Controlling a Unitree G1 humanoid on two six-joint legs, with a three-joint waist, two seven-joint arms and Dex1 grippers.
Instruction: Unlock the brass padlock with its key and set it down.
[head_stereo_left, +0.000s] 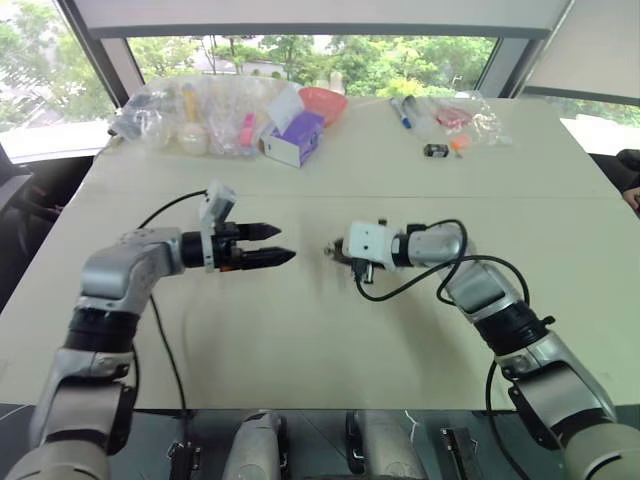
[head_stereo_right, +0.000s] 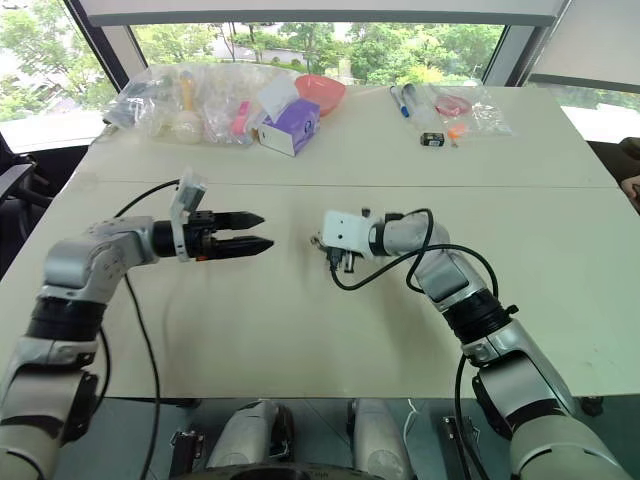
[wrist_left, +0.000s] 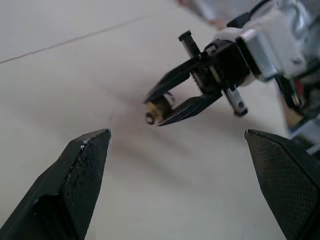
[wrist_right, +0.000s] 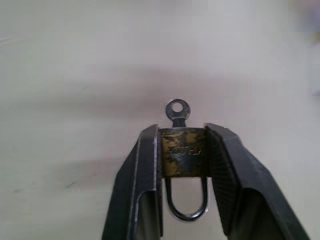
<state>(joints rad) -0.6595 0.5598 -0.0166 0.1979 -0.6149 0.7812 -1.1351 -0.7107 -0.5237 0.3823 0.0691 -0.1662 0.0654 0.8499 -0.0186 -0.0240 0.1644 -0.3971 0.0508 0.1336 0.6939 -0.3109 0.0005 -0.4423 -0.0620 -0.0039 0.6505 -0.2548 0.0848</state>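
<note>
I should use my right gripper to tilt the brass padlock (wrist_right: 184, 151) level before my left gripper pinches the key, because the key's round head (wrist_left: 150, 118) sticks out toward my left gripper's side but still slants down toward the table.
The brass padlock (wrist_right: 182, 152) is pinched by its two narrow edges in my right gripper (wrist_right: 182, 131), which is shut on it a little above the pale table (head_stereo_left: 300, 340). Its silvery shackle (wrist_right: 186, 212) points back between the fingers. A small key (wrist_right: 178, 110) with a round loop head sticks out of the padlock's far end. My left gripper (head_stereo_left: 286, 243) is open with nothing between its fingers. It is held level a short way to the left of the right gripper (head_stereo_left: 335, 252) and points at it. The left wrist view shows the padlock (wrist_left: 159, 107) at those fingertips.
Along the table's far edge lie clear plastic bags (head_stereo_left: 190, 115), a purple and white box (head_stereo_left: 295, 138), an orange-red bowl (head_stereo_left: 322, 103), pens (head_stereo_left: 400, 112) and a small black object (head_stereo_left: 435, 150). A black cable (head_stereo_left: 400, 290) loops off my right wrist.
</note>
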